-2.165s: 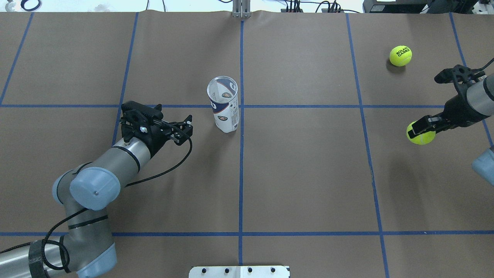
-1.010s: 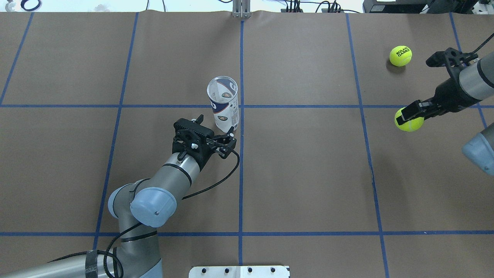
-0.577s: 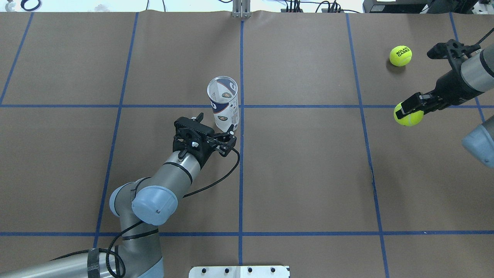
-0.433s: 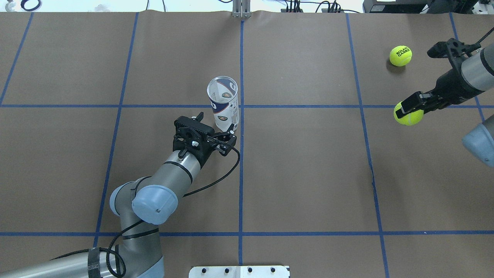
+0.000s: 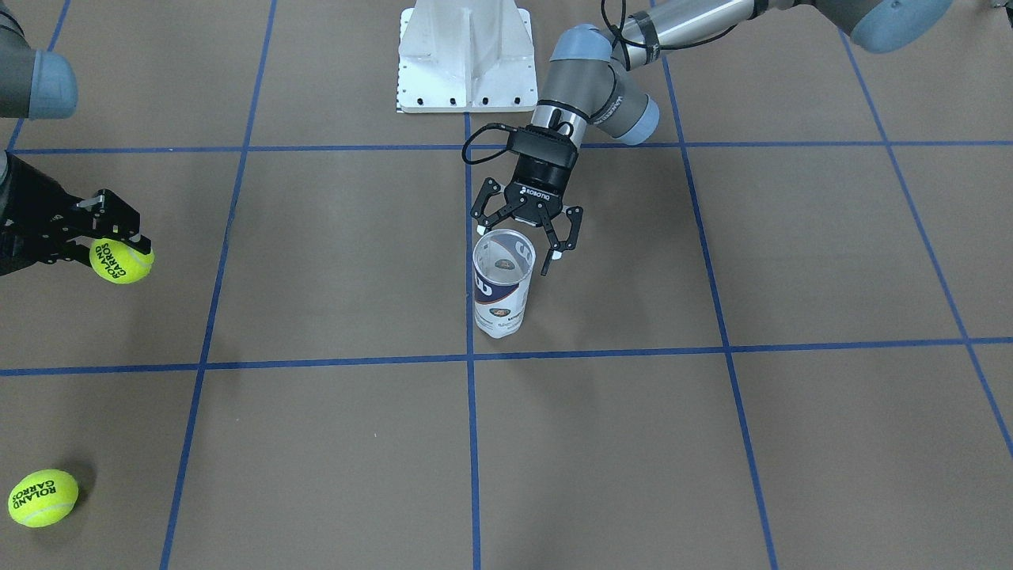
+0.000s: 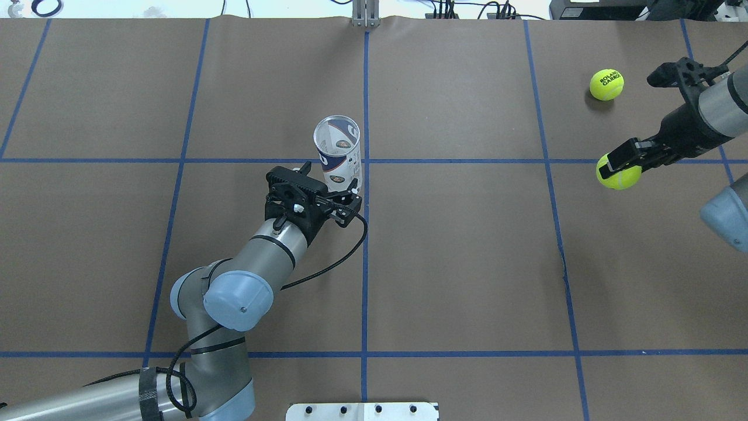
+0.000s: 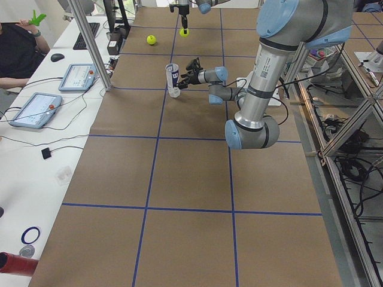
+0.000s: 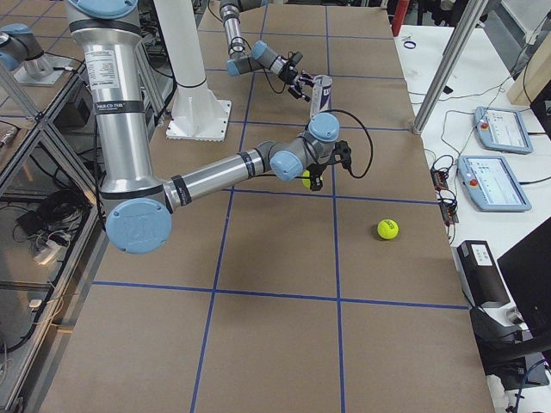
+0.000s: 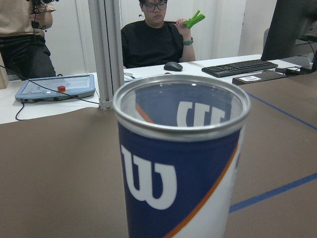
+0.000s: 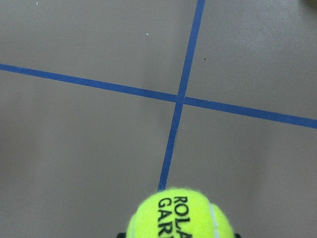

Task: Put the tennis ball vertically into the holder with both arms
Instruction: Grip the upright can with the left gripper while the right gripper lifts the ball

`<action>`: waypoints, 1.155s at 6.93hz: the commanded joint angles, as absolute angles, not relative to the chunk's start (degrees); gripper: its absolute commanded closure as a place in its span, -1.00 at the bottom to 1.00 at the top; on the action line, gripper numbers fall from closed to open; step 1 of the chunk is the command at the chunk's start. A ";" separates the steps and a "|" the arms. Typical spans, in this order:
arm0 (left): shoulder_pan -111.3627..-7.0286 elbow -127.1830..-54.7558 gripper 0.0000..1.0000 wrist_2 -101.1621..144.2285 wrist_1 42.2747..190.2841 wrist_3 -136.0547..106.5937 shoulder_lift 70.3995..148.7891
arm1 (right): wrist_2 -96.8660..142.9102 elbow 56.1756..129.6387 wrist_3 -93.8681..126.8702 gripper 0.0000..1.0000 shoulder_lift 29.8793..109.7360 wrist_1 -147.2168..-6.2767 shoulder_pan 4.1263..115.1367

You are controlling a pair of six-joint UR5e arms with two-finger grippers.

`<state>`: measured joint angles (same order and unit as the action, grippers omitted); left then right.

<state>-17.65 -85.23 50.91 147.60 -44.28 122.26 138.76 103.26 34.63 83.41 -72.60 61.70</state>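
Note:
The holder is tall and has a wide opening (image 5: 504, 256), so I expect the tennis ball (image 5: 122, 261) to fall well below the holder's rim when I steady the holder.
The holder (image 5: 500, 294) stands upright and open-topped near the table's middle; it also shows in the overhead view (image 6: 339, 153) and fills the left wrist view (image 9: 178, 163). My left gripper (image 5: 516, 242) is open, low on the robot's side of the holder; I cannot tell if its fingers touch it (image 6: 328, 186). My right gripper (image 5: 119, 247) is shut on a yellow-green tennis ball (image 5: 121, 263) and holds it above the table far to the right (image 6: 619, 174). The ball shows at the bottom of the right wrist view (image 10: 181, 213).
A second tennis ball (image 6: 606, 85) lies on the table at the far right, beyond the right gripper (image 5: 43, 498). The white pedestal (image 5: 463, 55) stands at the robot's edge. Blue tape lines cross the brown table cover. An operator (image 9: 156, 42) sits beyond the far edge.
My left gripper moved from the left to the holder, then closer, its fingers open. My right gripper carried the ball away from the robot and slightly inward, then held still.

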 commanded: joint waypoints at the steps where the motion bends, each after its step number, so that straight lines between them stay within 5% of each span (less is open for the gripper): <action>1: -18.28 -81.85 -0.98 50.98 147.66 -44.30 124.79 | 138.78 103.27 34.63 1.00 83.41 -72.60 61.79; 8: -19.34 -75.70 -0.98 51.15 147.74 -44.38 128.65 | 143.35 104.06 35.33 1.00 78.85 -73.65 64.42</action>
